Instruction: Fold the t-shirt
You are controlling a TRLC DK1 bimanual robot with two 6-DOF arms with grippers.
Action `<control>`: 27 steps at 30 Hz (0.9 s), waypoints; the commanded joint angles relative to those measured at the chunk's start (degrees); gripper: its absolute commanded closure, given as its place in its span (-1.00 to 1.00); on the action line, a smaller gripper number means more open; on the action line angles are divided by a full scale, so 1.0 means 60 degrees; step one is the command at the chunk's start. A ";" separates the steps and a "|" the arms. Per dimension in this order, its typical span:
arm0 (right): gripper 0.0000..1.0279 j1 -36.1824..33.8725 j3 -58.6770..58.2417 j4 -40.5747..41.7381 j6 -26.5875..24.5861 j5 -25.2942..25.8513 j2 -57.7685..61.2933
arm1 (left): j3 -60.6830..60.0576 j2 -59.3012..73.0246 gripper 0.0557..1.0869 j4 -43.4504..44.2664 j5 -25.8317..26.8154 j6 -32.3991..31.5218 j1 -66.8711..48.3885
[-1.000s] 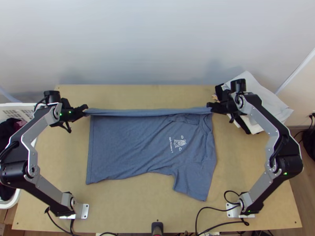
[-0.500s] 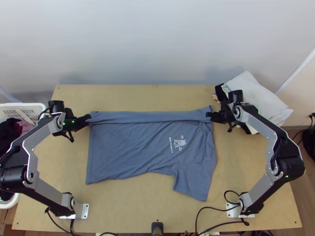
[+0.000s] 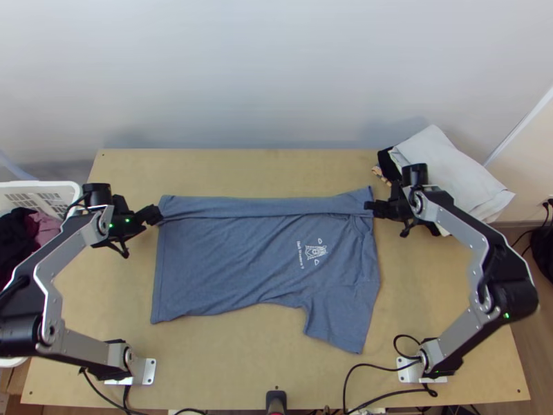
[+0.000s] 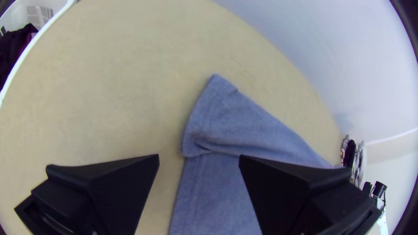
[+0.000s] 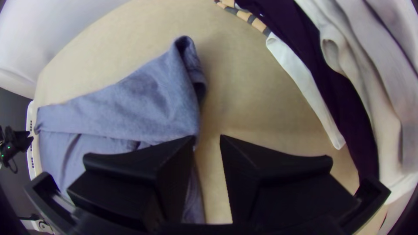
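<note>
The t-shirt's near side (image 3: 231,287) still lies spread out next to the strip (image 3: 266,207), so I expect the t-shirt to become a narrow band when the robot folds that near side over onto the strip.
The blue t-shirt (image 3: 242,256) lies on the table with its far edge folded over toward the near side as a long strip; a sleeve and a small white print face up. My left gripper (image 3: 157,214) is at the strip's left end, my right gripper (image 3: 370,207) at its right end. In the left wrist view the left gripper (image 4: 199,157) stands open, the folded corner of the shirt (image 4: 226,113) just beyond its fingers. In the right wrist view the right gripper (image 5: 208,138) is open too, beside the strip's end (image 5: 161,95), holding nothing.
A stack of folded clothes (image 3: 449,166) in white, grey and black lies at the table's far right. A white laundry basket (image 3: 66,188) with dark clothes stands off the left edge. Cables (image 3: 380,366) run along the near edge.
Both grippers have come down toward the near side and let go of the shirt's far edge. That edge, earlier held up, now lies flat as a folded strip.
</note>
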 commanded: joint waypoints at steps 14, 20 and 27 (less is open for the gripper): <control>-0.94 0.0276 -0.1595 -0.3533 0.0660 0.0204 -0.5564 | -0.0268 -0.4179 -0.88 -0.3114 0.0218 0.1966 0.0018; -0.94 0.0569 -0.2723 -0.5115 0.1070 -0.0690 -0.6604 | -0.0459 -0.4911 -0.88 -0.4198 0.0218 0.2933 0.0077; -0.72 0.0686 -0.4657 -0.5774 0.2286 -0.2082 -0.7146 | -0.0620 -0.5307 -0.88 -0.4476 0.0218 0.3020 0.0077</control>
